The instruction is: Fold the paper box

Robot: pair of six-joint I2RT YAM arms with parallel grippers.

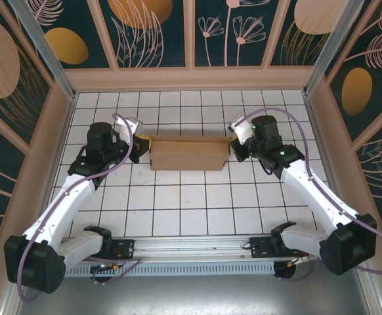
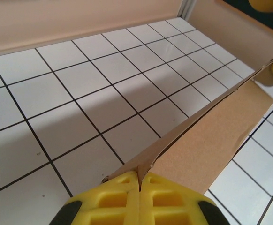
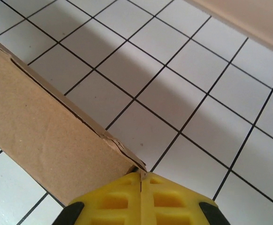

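Next, I swing my right gripper inward and square up the corner before opening, because the box's torn corner (image 3: pixel 130 157) in my right gripper sticks out past the box's end (image 1: pixel 226 156).
The paper box (image 1: pixel 188 155) is a brown cardboard piece, folded long and narrow, held up across the tiled floor between my two arms. My left gripper (image 1: pixel 140 147) pinches its left end; in the left wrist view the yellow fingers (image 2: pixel 164 197) are shut on a thin cardboard edge of the box (image 2: pixel 211 136). My right gripper (image 1: pixel 235 148) pinches the right end; in the right wrist view its yellow fingers (image 3: pixel 113 199) are shut on the corner of the box (image 3: pixel 38 131), where the edge is slightly torn.
White tiled floor (image 1: pixel 178 203) with black grout lines spreads around the box. Dark teal patterned walls (image 1: pixel 191 79) with beige trim close the back and both sides. The arm bases and a metal rail (image 1: pixel 191 249) lie along the near edge.
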